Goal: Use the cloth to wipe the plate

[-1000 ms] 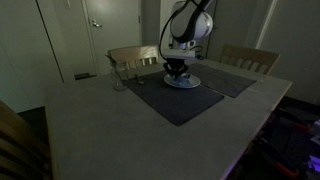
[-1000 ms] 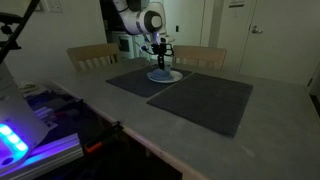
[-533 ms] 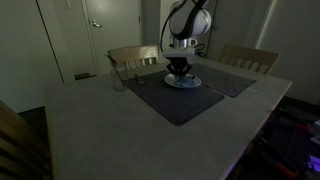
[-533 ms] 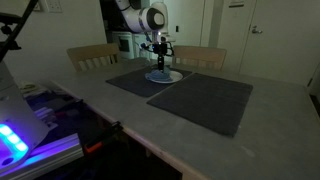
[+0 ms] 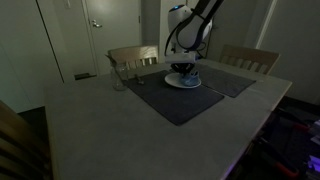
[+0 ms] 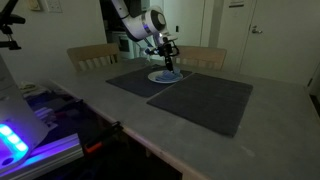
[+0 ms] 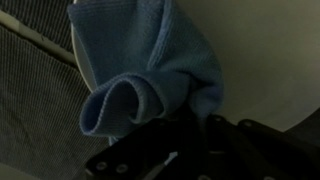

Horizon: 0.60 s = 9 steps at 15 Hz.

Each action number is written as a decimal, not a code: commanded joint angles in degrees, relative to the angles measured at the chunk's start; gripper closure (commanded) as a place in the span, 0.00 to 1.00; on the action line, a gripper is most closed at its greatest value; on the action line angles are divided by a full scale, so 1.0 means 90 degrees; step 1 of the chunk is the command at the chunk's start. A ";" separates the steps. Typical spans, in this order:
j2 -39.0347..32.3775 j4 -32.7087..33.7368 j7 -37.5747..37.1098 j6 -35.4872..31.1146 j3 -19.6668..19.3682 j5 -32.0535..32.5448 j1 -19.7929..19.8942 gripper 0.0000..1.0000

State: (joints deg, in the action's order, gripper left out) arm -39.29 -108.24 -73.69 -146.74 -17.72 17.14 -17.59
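Note:
The blue cloth reaches past the plate's rim [image 6: 178, 76] toward the placemat, so my gripper needs to sweep back over the plate to the opposite side [image 6: 152, 76] to go on wiping.
A blue cloth [image 7: 150, 70] hangs bunched from my gripper [image 7: 185, 135], whose dark fingers are shut on its upper end. Below it lies the white plate [image 7: 270, 60], which sits on a dark placemat [image 7: 30, 95]. In both exterior views the gripper [image 5: 185, 67] [image 6: 168, 60] stands just above the plate [image 5: 183, 82] [image 6: 165, 76] at the far side of the table, with the cloth hanging down onto the plate. The cloth touches the plate.
A clear glass [image 5: 118, 82] stands beside the placemat [image 5: 170, 100]. A second dark placemat [image 6: 205, 100] lies next to it. Wooden chairs [image 5: 133, 56] [image 5: 250, 58] stand along the far table edge.
The arm has leaned, and the gripper with the cloth has shifted a little across the plate.

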 commanded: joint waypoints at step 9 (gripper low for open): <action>0.0093 -0.0058 0.0322 -0.0582 0.1250 -0.1610 0.1138 0.98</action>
State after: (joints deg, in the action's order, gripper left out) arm -38.58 -108.15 -75.54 -150.08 -12.66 9.20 -12.32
